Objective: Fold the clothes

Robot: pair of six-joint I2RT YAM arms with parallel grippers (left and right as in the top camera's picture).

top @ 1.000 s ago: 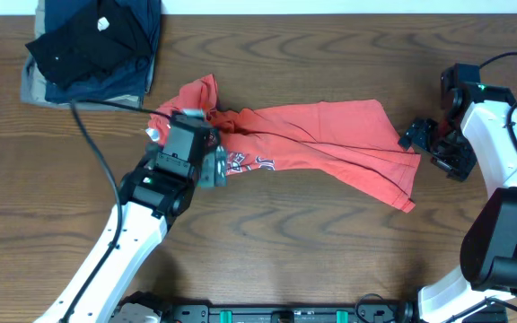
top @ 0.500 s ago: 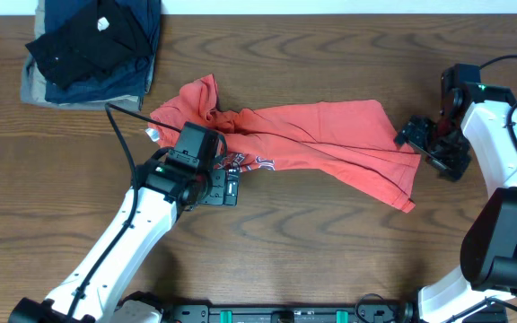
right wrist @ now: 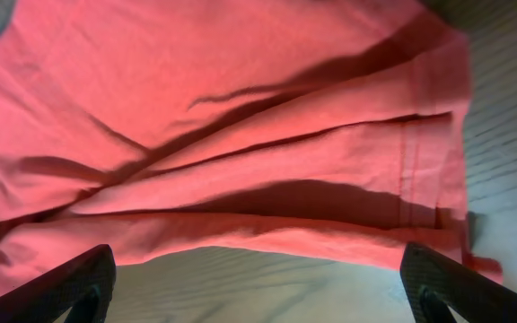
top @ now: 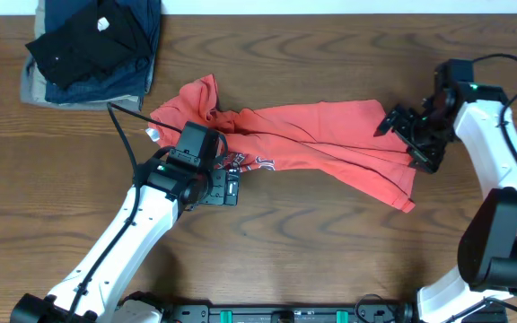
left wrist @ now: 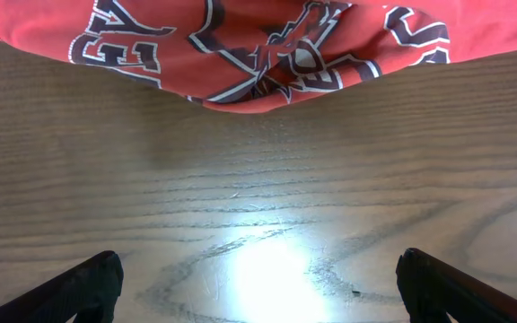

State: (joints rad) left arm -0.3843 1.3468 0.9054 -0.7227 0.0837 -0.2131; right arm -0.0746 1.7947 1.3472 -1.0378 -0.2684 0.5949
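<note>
My right gripper needs to pinch the T-shirt's raised fold [right wrist: 330,109] and spread out the T-shirt's hem [top: 404,190] before folding, because the hem is bunched up in creases far from my left gripper.
The orange-red T-shirt [top: 321,139] lies crumpled and stretched across the table's middle, its dark lettering showing near the left arm. My left gripper [top: 225,188] is open and empty, just in front of the lettered edge; the left wrist view shows the lettering [left wrist: 267,45] above bare wood between the fingers [left wrist: 258,287]. My right gripper [top: 400,135] is open and empty at the shirt's right end, over its hem. The right wrist view shows folded red cloth [right wrist: 240,117] ahead of the open fingers [right wrist: 258,287].
A stack of folded black, navy and grey garments [top: 92,45] sits at the back left corner. A black cable [top: 119,135] runs from the left arm over the table. The wooden table [top: 330,242] extends in front of the shirt.
The left gripper has moved lower near the shirt's lettered edge. The right gripper has moved left onto the shirt's right end.
</note>
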